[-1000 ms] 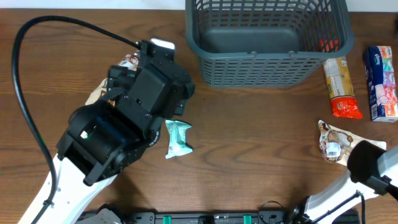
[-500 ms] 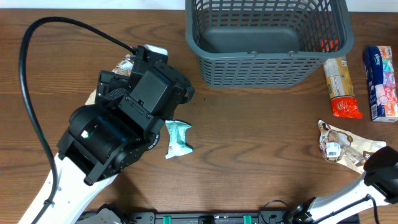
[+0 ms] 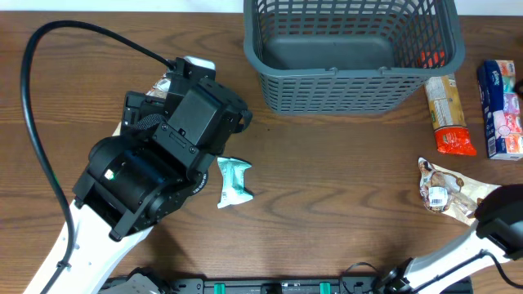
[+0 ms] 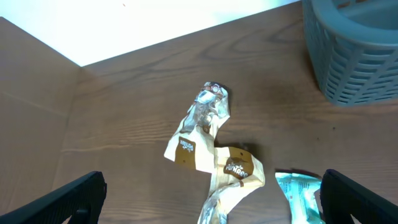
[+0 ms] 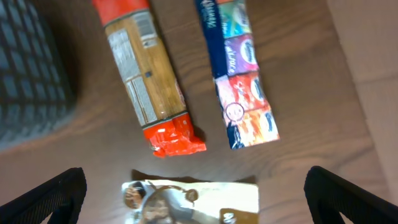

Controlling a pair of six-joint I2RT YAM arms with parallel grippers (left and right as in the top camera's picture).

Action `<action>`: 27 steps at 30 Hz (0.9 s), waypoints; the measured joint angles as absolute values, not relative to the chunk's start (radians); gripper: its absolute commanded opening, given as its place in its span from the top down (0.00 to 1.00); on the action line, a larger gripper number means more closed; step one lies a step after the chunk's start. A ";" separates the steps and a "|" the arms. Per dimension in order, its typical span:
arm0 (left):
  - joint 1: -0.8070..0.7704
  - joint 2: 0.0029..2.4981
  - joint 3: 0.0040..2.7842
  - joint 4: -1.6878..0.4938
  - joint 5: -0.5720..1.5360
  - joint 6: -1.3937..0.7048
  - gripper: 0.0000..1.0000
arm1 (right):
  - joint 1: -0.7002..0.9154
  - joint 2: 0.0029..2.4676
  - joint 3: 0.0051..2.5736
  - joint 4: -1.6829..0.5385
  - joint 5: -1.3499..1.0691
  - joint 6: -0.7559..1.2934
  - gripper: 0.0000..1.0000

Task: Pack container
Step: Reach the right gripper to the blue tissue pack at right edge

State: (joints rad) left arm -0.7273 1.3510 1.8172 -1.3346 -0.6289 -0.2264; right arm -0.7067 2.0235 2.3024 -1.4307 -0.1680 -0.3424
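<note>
The blue multicolour pack has my right gripper's fingers lined up across its width (image 5: 239,67), clear of the biscuit pack. My right gripper keeps going to the blue multicolour pack's middle (image 3: 500,108) and closes there.
The container (image 3: 343,91) is a dark grey-blue slatted basket at the back centre, and something orange (image 3: 433,59) shows at its right inner wall. It also appears in the left wrist view (image 4: 357,56) and the right wrist view (image 5: 31,68). My left gripper (image 4: 211,202) is open above a crumpled cream-and-brown packet (image 4: 214,155), with a teal packet (image 4: 298,190) by its right finger. My right gripper (image 5: 199,199) is open over another cream-and-brown packet (image 5: 193,199). Neither gripper holds anything.
The left arm (image 3: 163,155) covers most of its packet (image 3: 166,82), and the teal packet (image 3: 233,181) lies beside it. At the right lie an orange-ended biscuit pack (image 3: 445,114), a blue multicolour pack (image 3: 500,106) and the brown packet (image 3: 441,189). The right arm (image 3: 498,216) is at the corner.
The left arm has shifted a little to the left over its packet. The right arm has drawn slightly toward the bottom right corner. Both grippers have stayed open.
</note>
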 measured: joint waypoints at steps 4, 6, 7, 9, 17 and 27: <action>-0.727 1.351 1.817 -1.348 -0.629 -0.226 0.01 | -0.668 2.087 2.301 -1.390 -0.082 -0.406 0.01; -0.727 1.351 1.817 -1.350 -0.629 -0.226 0.01 | -0.661 2.138 2.301 -1.358 -0.031 -0.422 0.01; -0.727 1.351 1.817 -1.351 -0.629 -0.226 0.01 | -0.660 2.162 2.300 -1.342 -0.006 -0.427 0.01; -0.727 1.351 1.817 -1.351 -0.629 -0.223 0.01 | -0.659 2.220 2.300 -1.317 0.039 -0.436 0.01; -0.727 1.351 1.817 -1.351 -0.629 -0.220 0.01 | -0.659 2.407 2.289 -1.184 0.109 -0.458 0.01; -0.727 1.351 1.817 -1.399 -0.629 -0.215 0.01 | -0.660 2.447 2.288 -1.081 0.124 -0.459 0.01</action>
